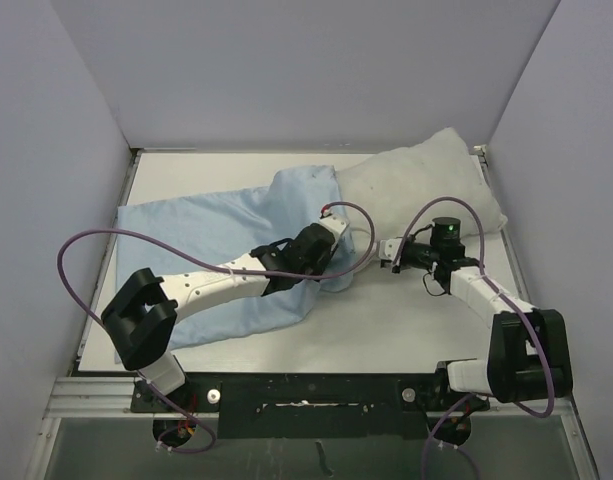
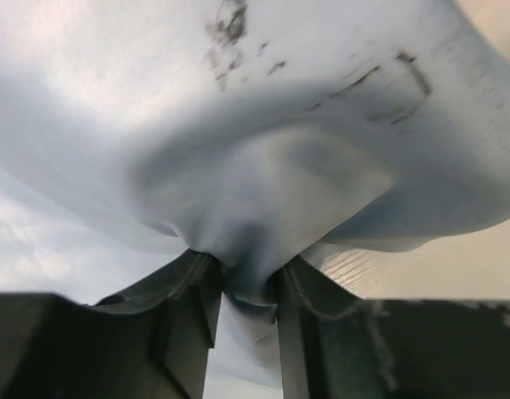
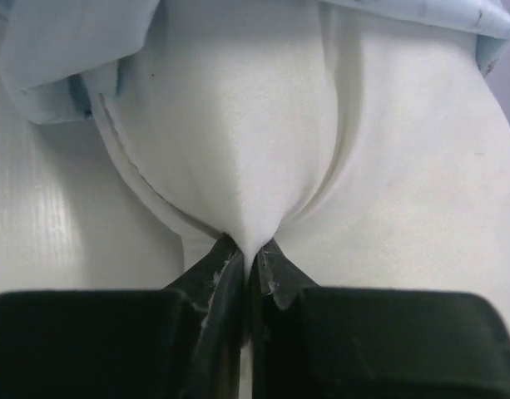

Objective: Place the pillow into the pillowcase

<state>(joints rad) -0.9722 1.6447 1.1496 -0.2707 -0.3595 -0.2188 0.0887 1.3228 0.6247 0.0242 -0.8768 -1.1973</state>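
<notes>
The pillow's near edge is outside the pillowcase's opening, so next my right gripper moves outward and pushes that pinched part in toward the pillowcase hem (image 1: pixel 347 207).
The off-white pillow (image 1: pixel 426 185) lies at the back right, its left end tucked under the mouth of the light-blue pillowcase (image 1: pixel 206 240), which spreads out to the left. My left gripper (image 1: pixel 334 228) is at the pillowcase's right edge. In the left wrist view it (image 2: pixel 246 283) is shut on a bunched fold of the pillowcase (image 2: pixel 238 125). My right gripper (image 1: pixel 388 250) sits at the pillow's near edge. In the right wrist view it (image 3: pixel 253 249) is shut on a pinch of the pillow (image 3: pixel 238 125), with the pillowcase hem (image 3: pixel 55 50) lying over the pillow above.
Grey walls (image 1: pixel 46 150) close in the white table (image 1: pixel 406 320) on the left, back and right. Purple cables (image 1: pixel 86 240) loop off both arms. The pillow's far right corner rests against the back wall. Bare table (image 2: pixel 438 266) shows beside the left fingers.
</notes>
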